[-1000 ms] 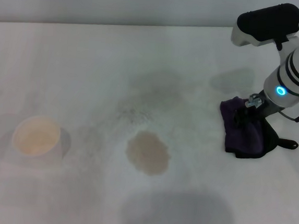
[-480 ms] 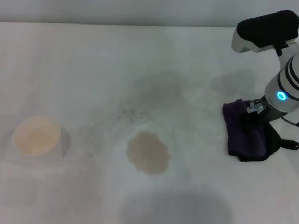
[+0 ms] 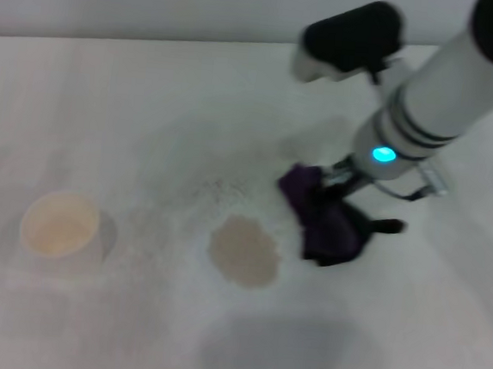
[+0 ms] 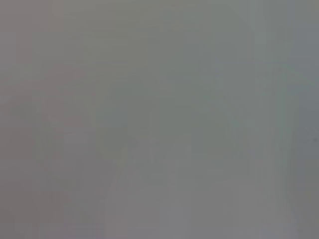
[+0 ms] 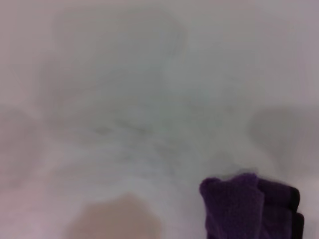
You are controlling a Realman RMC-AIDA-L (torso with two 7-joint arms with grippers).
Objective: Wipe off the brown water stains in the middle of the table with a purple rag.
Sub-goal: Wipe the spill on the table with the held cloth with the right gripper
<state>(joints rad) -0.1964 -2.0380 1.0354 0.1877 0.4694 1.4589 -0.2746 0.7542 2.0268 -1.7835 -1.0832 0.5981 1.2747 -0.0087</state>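
Next, my right gripper sweeps the purple rag back toward the cup across the stain [image 3: 225, 252], because the brown water stain [image 3: 244, 252] is next to the rag, on the cup's side.
The brown water stain [image 3: 242, 251] is a tan oval patch in the middle of the white table [image 3: 131, 123]. My right gripper [image 3: 332, 199] is shut on the purple rag [image 3: 325, 226] and holds it on or just above the table, just right of the stain; I cannot tell if the rag touches the table. The rag's black loop tab [image 3: 387, 224] sticks out to the right. In the right wrist view the rag [image 5: 249, 209] sits beside the stain [image 5: 114, 219], apart from it. The left gripper is out of view.
A white paper cup [image 3: 60, 224] with pale liquid stands at the left. A faint grey speckled smudge [image 3: 220, 187] lies just behind the stain. The left wrist view shows only plain grey.
My right arm has swung left with the purple rag, carrying it from the right side of the table to just beside the brown stain. The cup and stain have not moved.
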